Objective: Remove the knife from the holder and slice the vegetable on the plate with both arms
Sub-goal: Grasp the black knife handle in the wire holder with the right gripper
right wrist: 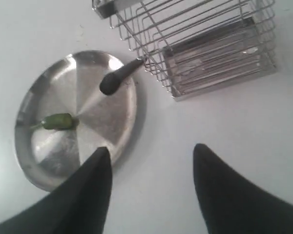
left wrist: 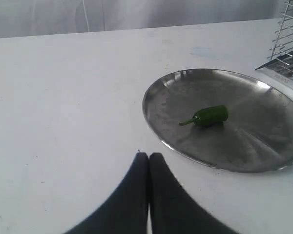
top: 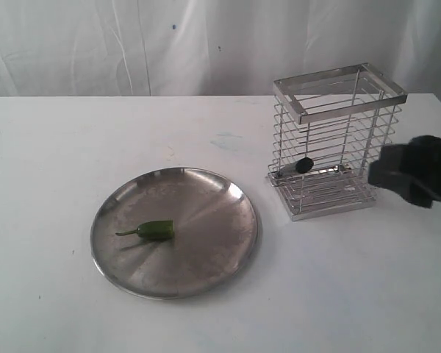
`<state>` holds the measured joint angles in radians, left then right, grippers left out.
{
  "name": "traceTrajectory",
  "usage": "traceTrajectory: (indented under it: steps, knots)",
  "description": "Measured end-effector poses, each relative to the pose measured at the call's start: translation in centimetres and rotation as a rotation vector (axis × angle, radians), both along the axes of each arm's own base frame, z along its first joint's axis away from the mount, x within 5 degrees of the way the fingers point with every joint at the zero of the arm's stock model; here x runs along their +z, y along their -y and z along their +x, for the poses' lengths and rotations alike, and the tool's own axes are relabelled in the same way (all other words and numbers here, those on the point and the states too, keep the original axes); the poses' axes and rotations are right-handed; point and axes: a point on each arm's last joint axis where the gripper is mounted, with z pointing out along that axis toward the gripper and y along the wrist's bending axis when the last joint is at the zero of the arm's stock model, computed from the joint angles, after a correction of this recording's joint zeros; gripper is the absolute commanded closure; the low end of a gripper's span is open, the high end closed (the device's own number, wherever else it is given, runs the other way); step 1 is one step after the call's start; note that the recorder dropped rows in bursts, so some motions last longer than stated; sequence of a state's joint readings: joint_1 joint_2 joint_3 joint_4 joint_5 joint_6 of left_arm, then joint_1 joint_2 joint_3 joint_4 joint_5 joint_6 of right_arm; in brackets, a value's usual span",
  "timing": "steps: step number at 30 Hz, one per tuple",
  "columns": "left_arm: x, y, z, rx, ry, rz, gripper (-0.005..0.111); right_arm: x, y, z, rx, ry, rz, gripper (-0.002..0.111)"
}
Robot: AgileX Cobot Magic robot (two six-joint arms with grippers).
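Note:
The knife's black handle (top: 298,168) sticks out clear of the holder's wires, so my open right gripper should keep going toward the knife's handle end (top: 305,165) and close there.
A green chili, the vegetable (top: 156,230) (left wrist: 210,116) (right wrist: 58,121), lies on the round steel plate (top: 206,191) (left wrist: 263,151) (right wrist: 107,117). To the right of the plate stands the chrome wire holder (top: 338,140) (right wrist: 210,29) (left wrist: 289,44). The knife's black handle end (top: 303,165) (right wrist: 118,78) pokes out through the holder's lower left side. My right gripper (top: 411,175) (right wrist: 151,153) hovers open and empty just right of the holder. My left gripper (left wrist: 148,157) is shut and empty, over the table beside the plate; the exterior view does not show it.
The white table (top: 59,147) runs back to a white curtain (top: 132,44).

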<state>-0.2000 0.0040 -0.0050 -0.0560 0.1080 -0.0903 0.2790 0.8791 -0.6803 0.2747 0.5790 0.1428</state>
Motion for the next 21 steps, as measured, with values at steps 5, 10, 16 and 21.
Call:
traceTrajectory:
  steps: [5, 10, 16, 21]
  knots:
    - [0.0, 0.0, 0.0, 0.000, 0.000, 0.000, 0.107, -1.0, -1.6, 3.4, -0.097, -0.061, 0.227, 0.061]
    - [0.0, 0.0, 0.0, 0.000, 0.000, 0.000, 0.107, -1.5, -4.1, 6.4, -0.119, -0.131, 0.358, 0.061]
    - [0.0, 0.0, 0.0, 0.000, 0.000, 0.000, 0.107, -3.6, -5.3, 7.9, -0.142, -0.201, 0.361, 0.061]
    - [0.0, 0.0, 0.0, 0.000, 0.000, 0.000, 0.107, -4.5, -5.4, 8.7, -0.168, -0.202, 0.348, 0.061]
